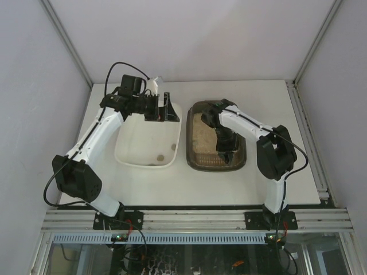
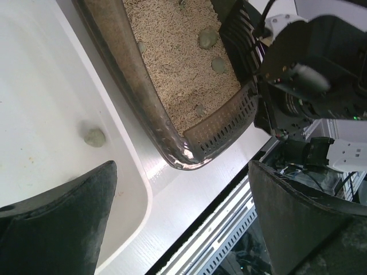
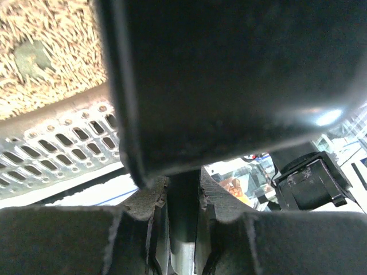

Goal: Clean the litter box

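Observation:
The scoop's slotted blade [image 2: 238,40] is at a steep angle along the litter box's side, next to the clumps [image 2: 208,38]. Next, my right gripper moves inward and tilts the blade flatter so it can scoop.
The litter box [image 1: 196,156] is the dark tray right of centre, holding beige litter with grey-green clumps [image 2: 207,38]. Its wall also shows in the left wrist view [image 2: 136,80]. My right gripper [image 1: 225,142] is raised above the box and shut on the handle of a dark slotted scoop [image 2: 226,117]. In the right wrist view the gripper [image 3: 183,195] clamps that handle and the scoop [image 3: 229,74] fills the frame, with litter and a clump [image 3: 31,57] at top left. My left gripper [image 1: 164,112] is open and empty above the far end of the white tray [image 1: 127,156], and its jaws stand wide apart [image 2: 182,172].
The white tray [image 2: 34,86] lies left of the litter box and holds a few clumps [image 2: 94,137], two of which show near its front in the top view [image 1: 161,156]. Walls enclose the table on three sides. A metal rail [image 1: 195,219] runs along the near edge.

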You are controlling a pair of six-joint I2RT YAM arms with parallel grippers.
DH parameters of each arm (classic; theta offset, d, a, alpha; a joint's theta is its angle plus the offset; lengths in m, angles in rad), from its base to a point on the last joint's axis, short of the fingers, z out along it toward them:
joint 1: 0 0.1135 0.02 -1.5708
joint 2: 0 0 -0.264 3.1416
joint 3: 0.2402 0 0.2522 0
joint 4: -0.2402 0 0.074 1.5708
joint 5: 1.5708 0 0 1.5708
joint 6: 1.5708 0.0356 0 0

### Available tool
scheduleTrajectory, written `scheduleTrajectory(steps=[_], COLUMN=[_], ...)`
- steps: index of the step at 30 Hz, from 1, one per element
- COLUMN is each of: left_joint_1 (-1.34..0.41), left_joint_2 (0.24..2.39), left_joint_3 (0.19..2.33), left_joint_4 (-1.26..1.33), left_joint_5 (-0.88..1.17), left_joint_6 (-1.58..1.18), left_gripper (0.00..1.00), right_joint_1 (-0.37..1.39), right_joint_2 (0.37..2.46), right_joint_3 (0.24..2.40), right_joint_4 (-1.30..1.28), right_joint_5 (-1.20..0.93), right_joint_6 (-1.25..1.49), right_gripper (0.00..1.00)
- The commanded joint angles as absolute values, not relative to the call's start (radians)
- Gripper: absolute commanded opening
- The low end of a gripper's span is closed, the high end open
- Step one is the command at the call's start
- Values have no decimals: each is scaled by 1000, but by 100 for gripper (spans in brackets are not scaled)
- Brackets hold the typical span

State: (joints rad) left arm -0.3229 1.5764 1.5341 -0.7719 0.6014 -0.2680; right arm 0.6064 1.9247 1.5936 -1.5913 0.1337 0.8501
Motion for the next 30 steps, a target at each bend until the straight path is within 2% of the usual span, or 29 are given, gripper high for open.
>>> scheduleTrajectory(steps=[1,20,30], left_joint_1=[-321,-320,-320], left_joint_2=[1516,1561,1583], left_joint_3=[1504,1503,1508], left_joint_4=[-764,-764,-769], left_joint_5=[583,571,553], left_joint_6=[-237,-245,-240], left_gripper=[100,100,100], right_joint_1=[569,520,508], right_joint_2=[1939,2097,2140], right_joint_3=[1659,1805,1911], right_joint_4=[-1601,-1598,-1566], right_joint_5=[180,48,-149], right_joint_6=[845,742,703], right_gripper=[0,0,0])
